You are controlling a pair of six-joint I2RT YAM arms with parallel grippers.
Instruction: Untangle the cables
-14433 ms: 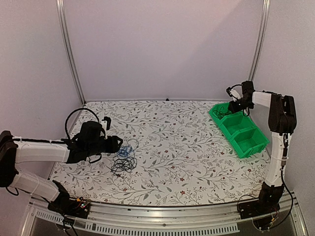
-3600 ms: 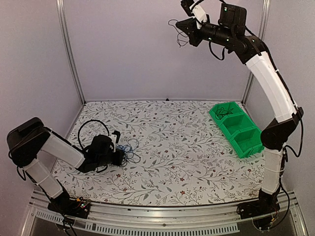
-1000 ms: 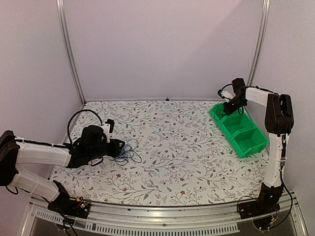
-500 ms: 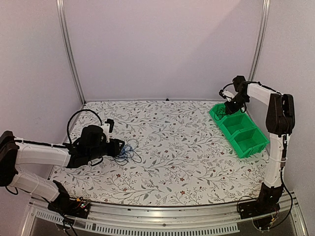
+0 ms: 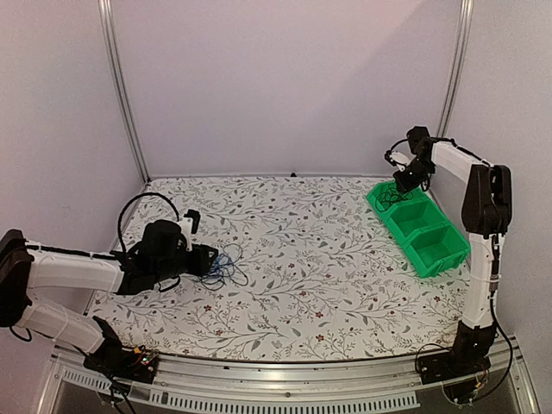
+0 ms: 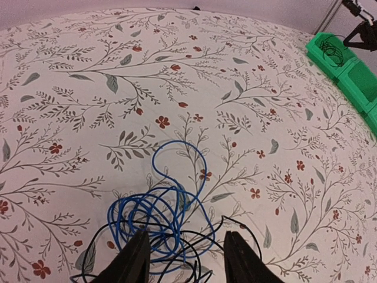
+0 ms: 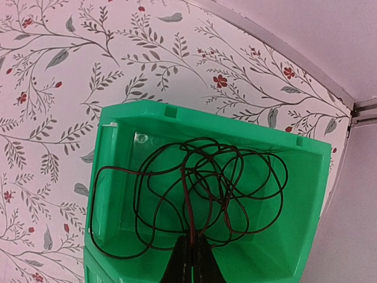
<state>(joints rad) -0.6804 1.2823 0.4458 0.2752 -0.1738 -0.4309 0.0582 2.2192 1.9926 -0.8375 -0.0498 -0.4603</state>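
Thin parts of the black cable [image 6: 189, 252] lie across the blue cable [image 6: 158, 226] in loose, open loops. So the black cable will slip out long and free when I lift it.
The cables lie as a loose tangle [image 5: 222, 269] on the left of the table: a blue cable [image 6: 154, 159] coiled over thin black cables [image 6: 194, 236]. My left gripper [image 6: 187, 262] hovers low over the near side of this tangle, open, with strands lying between its fingers [image 6: 135, 262]. In the top view the left gripper [image 5: 205, 259] sits just left of the tangle. My right gripper [image 7: 191, 259] is shut on a dark cable [image 7: 186, 195]. Its loops hang down into the far compartment of the green bin [image 7: 206, 115]. The right gripper [image 5: 404, 179] is above that compartment.
The green bin [image 5: 440, 250] is a row of compartments at the table's right edge, close to the right wall and frame post. A thick black loop of arm cabling [image 5: 142, 203] arches over the left wrist. Flowered tablecloth covers the table [image 5: 302, 259].
The right gripper has risen a little over the far bin compartment, still holding the dark cable. The left arm and the tangle have stayed still for the last second.
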